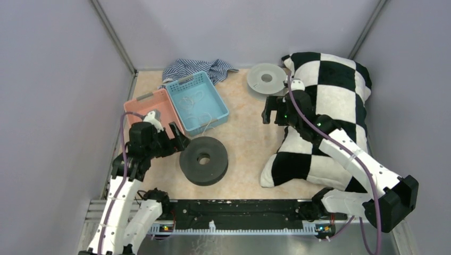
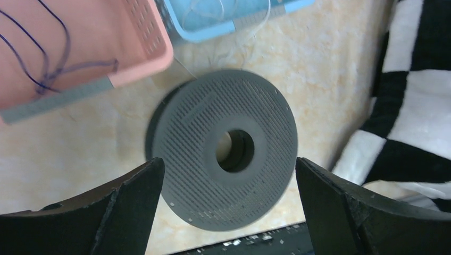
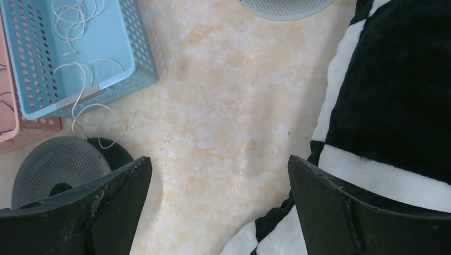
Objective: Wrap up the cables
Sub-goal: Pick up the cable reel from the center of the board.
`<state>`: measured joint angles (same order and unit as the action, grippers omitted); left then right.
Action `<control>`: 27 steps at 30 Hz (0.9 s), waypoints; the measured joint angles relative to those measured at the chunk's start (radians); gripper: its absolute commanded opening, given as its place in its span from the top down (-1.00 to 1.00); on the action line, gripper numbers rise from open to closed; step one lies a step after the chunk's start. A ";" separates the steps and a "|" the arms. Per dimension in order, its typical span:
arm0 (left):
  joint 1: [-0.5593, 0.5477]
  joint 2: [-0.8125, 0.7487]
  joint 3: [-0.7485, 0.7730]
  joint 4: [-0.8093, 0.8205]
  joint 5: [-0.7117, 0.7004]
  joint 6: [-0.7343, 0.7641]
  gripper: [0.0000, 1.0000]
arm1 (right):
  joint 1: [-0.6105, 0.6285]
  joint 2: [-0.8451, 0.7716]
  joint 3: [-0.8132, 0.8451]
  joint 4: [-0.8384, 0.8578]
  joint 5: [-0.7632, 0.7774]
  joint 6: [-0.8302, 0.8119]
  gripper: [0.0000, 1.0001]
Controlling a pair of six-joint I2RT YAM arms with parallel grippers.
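Observation:
The table (image 1: 169, 169) beside the dark grey spool is clear. My left gripper should continue to go down there until its fingers are on both sides of the upper disc's rim (image 1: 182, 161), and then close.
The white cable (image 3: 80, 91) lies in loose loops in the blue basket (image 1: 215, 101), and one loop hangs over its near rim onto the table. The dark blue-purple cable (image 2: 47, 78) lies in the pink basket (image 2: 133, 48). A dark grey spool (image 1: 203, 159) lies flat near the table's front. A light grey spool (image 1: 266, 78) lies at the back. My left gripper (image 1: 178, 142) is open and empty, above and just left of the dark spool (image 2: 223, 149). My right gripper (image 1: 272, 110) is open and empty over bare table beside the pillow.
A large black-and-white checkered pillow (image 1: 330, 106) covers the right side of the table. A striped cloth (image 1: 199, 68) lies behind the baskets. Grey walls close in the left, back and right. The pink basket (image 1: 154, 106) touches the blue one's left side.

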<state>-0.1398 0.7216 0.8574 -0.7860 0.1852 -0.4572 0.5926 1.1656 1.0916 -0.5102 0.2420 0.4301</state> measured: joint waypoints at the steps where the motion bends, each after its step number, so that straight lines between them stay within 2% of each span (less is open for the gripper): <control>1: 0.000 -0.025 -0.026 -0.002 0.021 -0.030 -0.97 | 0.000 -0.001 -0.005 0.007 -0.002 0.000 -0.97; 7: 0.000 -0.169 -0.212 0.011 0.107 -0.216 -0.97 | 0.001 -0.006 -0.031 0.016 -0.018 0.007 -0.97; 13: 0.000 -0.243 -0.286 -0.069 -0.008 -0.361 -0.97 | 0.001 -0.006 -0.031 0.017 -0.024 0.009 -0.97; 15: 0.000 -0.230 -0.286 -0.096 -0.051 -0.380 -0.97 | 0.001 -0.006 -0.031 0.017 -0.024 0.011 -0.97; 19: 0.000 -0.135 -0.287 -0.093 -0.039 -0.378 -0.97 | 0.001 -0.006 -0.032 0.020 -0.032 0.016 -0.97; 23: 0.000 -0.047 -0.307 -0.036 -0.003 -0.392 -0.95 | 0.001 -0.008 -0.044 0.040 -0.057 0.018 -0.97; 27: 0.000 -0.067 -0.409 0.058 0.049 -0.437 -0.84 | 0.001 -0.011 -0.045 0.046 -0.066 0.018 -0.97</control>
<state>-0.1398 0.6544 0.4488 -0.7277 0.2344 -0.8940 0.5938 1.1545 1.0470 -0.4644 0.1757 0.4480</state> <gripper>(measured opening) 0.957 0.985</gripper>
